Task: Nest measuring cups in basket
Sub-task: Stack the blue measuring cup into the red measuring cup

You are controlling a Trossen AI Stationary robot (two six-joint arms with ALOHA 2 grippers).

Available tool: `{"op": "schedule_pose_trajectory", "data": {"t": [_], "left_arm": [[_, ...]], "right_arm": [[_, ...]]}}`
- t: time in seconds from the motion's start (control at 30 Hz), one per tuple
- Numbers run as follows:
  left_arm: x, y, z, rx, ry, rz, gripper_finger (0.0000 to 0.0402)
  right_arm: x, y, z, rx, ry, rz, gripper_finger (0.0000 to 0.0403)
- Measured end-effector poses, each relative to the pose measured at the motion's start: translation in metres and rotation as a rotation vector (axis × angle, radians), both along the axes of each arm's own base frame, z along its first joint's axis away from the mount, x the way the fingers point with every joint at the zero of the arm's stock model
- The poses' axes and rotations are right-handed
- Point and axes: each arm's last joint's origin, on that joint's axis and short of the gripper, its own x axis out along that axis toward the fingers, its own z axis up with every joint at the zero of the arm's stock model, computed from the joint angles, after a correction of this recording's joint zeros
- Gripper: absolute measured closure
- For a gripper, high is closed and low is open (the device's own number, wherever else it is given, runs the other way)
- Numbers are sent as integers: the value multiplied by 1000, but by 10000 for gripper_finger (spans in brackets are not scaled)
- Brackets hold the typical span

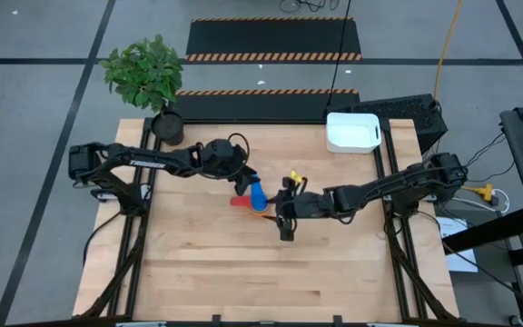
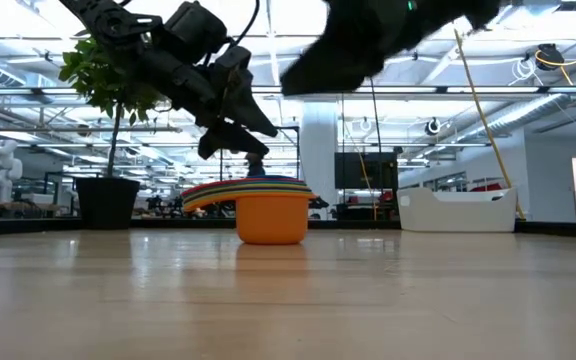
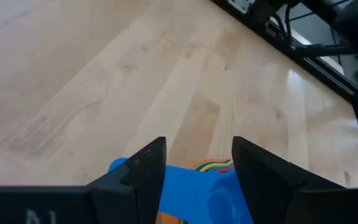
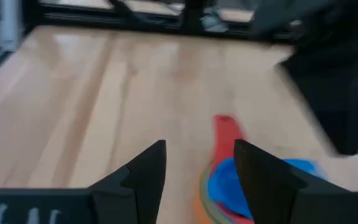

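Observation:
The blue cup's handle (image 1: 255,181) is lying flat across my left gripper's fingers. My right gripper should hold the blue cup steady while my left gripper pinches the flat sides of the handle.
The measuring cups stand nested in one stack (image 2: 271,215) on the table's middle, the orange cup at the bottom and a blue one (image 1: 257,194) on top. Their handles fan out to one side, the red handle (image 4: 227,134) reaching farthest. My left gripper (image 3: 197,146) hangs open just above the stack, on its far-left side (image 1: 246,177). The blue cup shows below and behind its fingers. My right gripper (image 4: 197,149) is open beside the stack on its right (image 1: 281,207), with part of the cups showing between its fingers. The white basket (image 1: 352,133) sits at the far right.
A potted plant (image 1: 167,127) stands at the table's far left corner. Dark arm frames run along both side edges. Bare wood lies between the stack and the near edge, and between the stack and the basket (image 2: 458,210).

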Motion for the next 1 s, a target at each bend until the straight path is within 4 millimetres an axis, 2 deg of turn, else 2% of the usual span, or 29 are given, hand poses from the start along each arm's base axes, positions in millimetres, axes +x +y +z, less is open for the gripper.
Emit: {"op": "schedule_pose_trajectory", "data": {"t": [0.17, 0.43, 0.6, 1.0], "left_arm": [[-1, -2, -1, 2, 22, -4, 215], [-6, 2, -8, 75, 117, 61, 215], [-7, 4, -8, 105, 129, 86, 215], [-8, 3, -9, 115, 144, 73, 215]], "right_arm": [[5, -11, -31, 33, -8, 14, 250], [14, -33, -50, 57, 26, -66, 287], [17, -39, -67, 65, 84, -88, 299], [18, -42, -71, 33, 106, -82, 303]]}}
